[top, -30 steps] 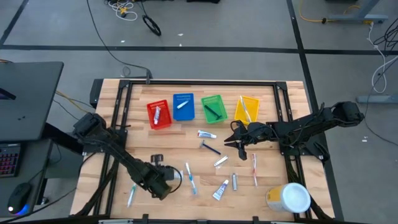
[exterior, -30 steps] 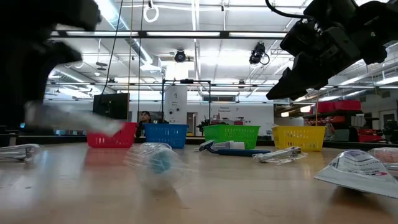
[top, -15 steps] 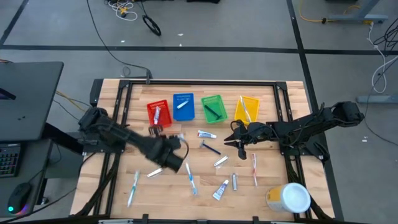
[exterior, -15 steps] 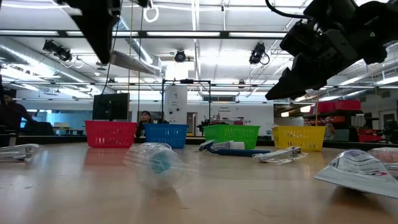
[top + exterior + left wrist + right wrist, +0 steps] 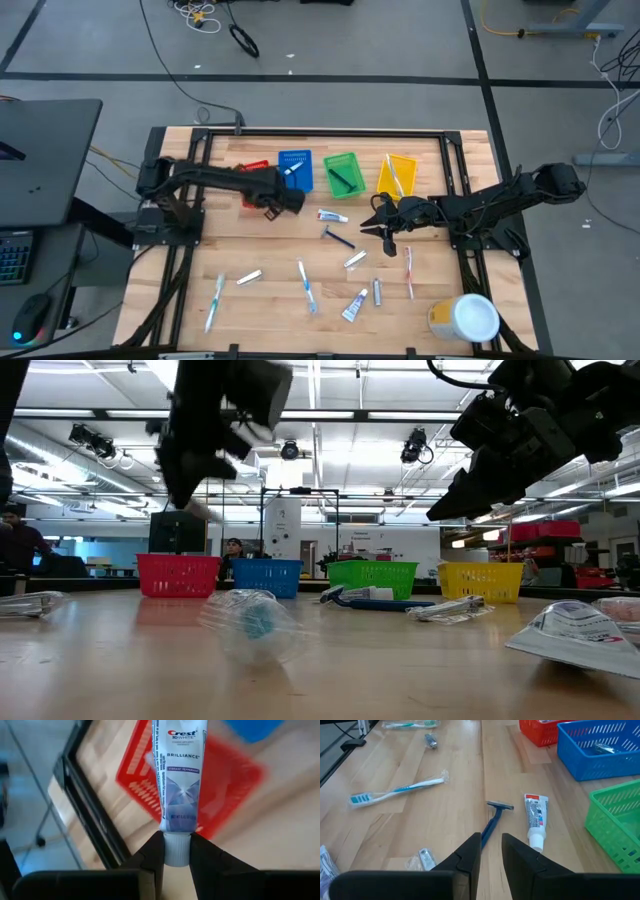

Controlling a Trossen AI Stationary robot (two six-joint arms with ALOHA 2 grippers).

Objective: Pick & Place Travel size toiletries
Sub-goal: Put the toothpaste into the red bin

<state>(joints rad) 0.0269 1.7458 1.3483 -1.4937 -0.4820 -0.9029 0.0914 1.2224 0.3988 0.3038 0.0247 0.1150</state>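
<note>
My left gripper is lowering the toothpaste tube's body [image 5: 181, 782], pointed down at the open red bin [image 5: 178, 574], and should continue until it hangs inside the bin's rim, then release.
My left gripper [image 5: 284, 200] hangs over the red bin [image 5: 256, 168], shut on a white toothpaste tube [image 5: 179, 775] with blue print; in the low view it is high up [image 5: 215, 440]. My right gripper [image 5: 372, 222] hovers open and empty just right of a blue razor [image 5: 492, 822] and a toothpaste tube [image 5: 535, 822] lying flat on the table. More toiletries lie flat nearer the near edge: toothbrushes [image 5: 216, 303] [image 5: 306, 285] [image 5: 409, 272], a tube [image 5: 354, 305] and small wrapped items [image 5: 249, 277] [image 5: 355, 260] [image 5: 377, 291]. My left gripper pinches the toothpaste tube by its white cap [image 5: 177, 851] between the two fingers [image 5: 150, 857]. The tube's body points straight on past the fingertips, in line with them. It is lifted clear, above the red bin [image 5: 227, 785].
A row of bins stands toward the far edge: red, blue [image 5: 295, 171], green [image 5: 342, 174], yellow [image 5: 397, 174], each with an item or two inside. A large yellow tub with a white lid [image 5: 466, 318] sits at the near right corner. A black frame [image 5: 200, 150] borders the table.
My left gripper, shut on the tube, has risen from low over the table near the near edge and swung toward the far edge, ending above the red bin. The tube went with it, lifted clear.
</note>
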